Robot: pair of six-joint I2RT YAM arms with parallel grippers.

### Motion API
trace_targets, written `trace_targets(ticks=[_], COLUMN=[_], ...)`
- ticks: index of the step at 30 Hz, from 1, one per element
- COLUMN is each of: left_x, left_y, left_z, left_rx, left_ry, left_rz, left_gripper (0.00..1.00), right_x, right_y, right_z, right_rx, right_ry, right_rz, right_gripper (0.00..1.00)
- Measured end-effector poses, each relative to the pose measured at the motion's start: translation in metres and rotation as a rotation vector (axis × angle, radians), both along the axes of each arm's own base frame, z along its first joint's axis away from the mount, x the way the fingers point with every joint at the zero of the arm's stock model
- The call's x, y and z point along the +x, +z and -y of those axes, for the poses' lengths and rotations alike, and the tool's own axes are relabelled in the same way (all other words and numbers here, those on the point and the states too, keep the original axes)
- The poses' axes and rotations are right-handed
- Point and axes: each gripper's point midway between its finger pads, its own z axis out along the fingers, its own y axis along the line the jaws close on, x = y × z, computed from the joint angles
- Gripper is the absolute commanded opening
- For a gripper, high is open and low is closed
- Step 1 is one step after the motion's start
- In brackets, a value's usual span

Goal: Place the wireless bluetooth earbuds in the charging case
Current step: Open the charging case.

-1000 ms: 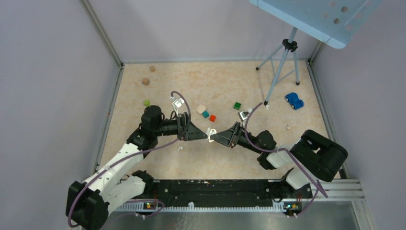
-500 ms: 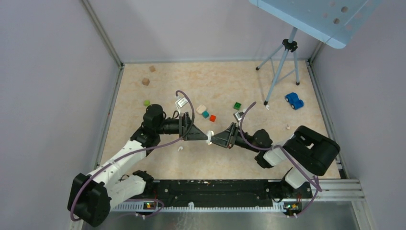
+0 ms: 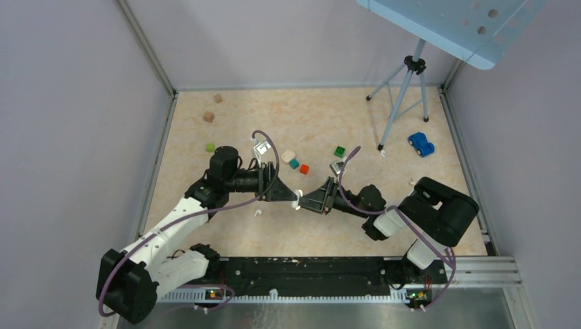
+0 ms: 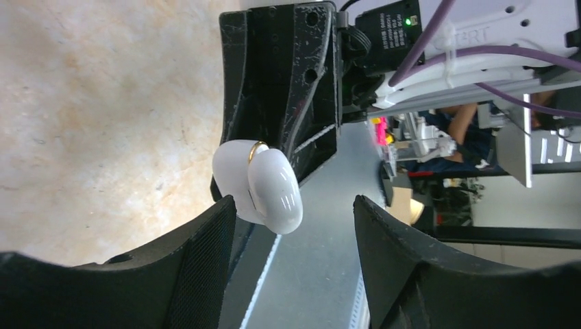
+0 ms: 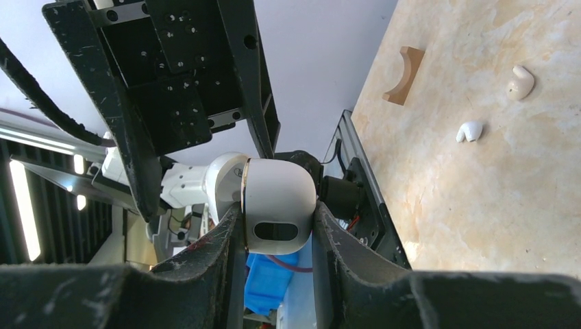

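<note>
The charging case's lid (image 4: 275, 193) is close to one finger of my open left gripper. I should back away and bring both fingers evenly around the lid (image 5: 223, 179).
My right gripper (image 5: 274, 223) is shut on the charging case (image 5: 274, 199), a cream-white rounded case with a gold seam, held above the table. Its two halves look nearly together. In the top view the case (image 3: 297, 200) sits where the two grippers meet. My left gripper (image 4: 294, 204) is open, and the case (image 4: 257, 185) hangs just past its left fingertip (image 4: 223, 212), apart from the right one. One white earbud (image 5: 470, 131) lies on the table, also in the top view (image 3: 258, 213). A second small whitish piece (image 5: 521, 82) lies near it; I cannot tell what it is.
Coloured cubes (image 3: 299, 166) and a cream block (image 3: 288, 156) lie behind the grippers. A green cube (image 3: 340, 151), a blue toy car (image 3: 421, 144) and a tripod (image 3: 404, 103) stand at the back right. Tan blocks (image 3: 209, 116) are at the back left. A wooden arch (image 5: 404, 75) lies on the table.
My right gripper has shifted a little to the left, still tip to tip with the left one. The case has stayed in my right gripper. The earbud on the table has not moved.
</note>
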Motion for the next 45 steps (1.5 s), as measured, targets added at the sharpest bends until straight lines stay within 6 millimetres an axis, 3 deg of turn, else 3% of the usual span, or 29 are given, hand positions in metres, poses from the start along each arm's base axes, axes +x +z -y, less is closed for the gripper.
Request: trace_targets(ticks=[12,16,27,35,38,41,45], left_x=[0.008,0.007,0.010,0.021,0.022,0.021,0.012], left_y=[-0.003,-0.011,-0.022,-0.012,-0.009,0.006,0.031], left_z=[-0.005,-0.007,-0.010,-0.027,-0.031,-0.033,-0.034], left_rx=[0.151,0.191,0.300,0.378,0.383,0.343,0.234], left_ry=[0.035,0.037,0.063,0.159,0.182,0.212,0.233], left_rz=[0.095,0.100,0.133,0.224,0.238,0.281,0.353], left_gripper=[0.60,0.66,0.65,0.66,0.77,0.87,0.91], right_x=[0.000,-0.001,0.000,0.002,0.002,0.001,0.001], right_y=[0.004,0.004,-0.001,0.000,0.000,0.000,0.000], right_z=[-0.003,-0.003,-0.004,-0.004,-0.004,-0.004,-0.004], right_rx=[0.007,0.007,-0.010,-0.008,-0.007,-0.008,-0.008], right_ry=[0.006,0.008,0.000,-0.013,-0.010,-0.008,-0.007], right_rz=[0.015,0.016,0.018,0.017,0.018,0.019,0.020], right_gripper=[0.00,0.00,0.00,0.00,0.00,0.00,0.00])
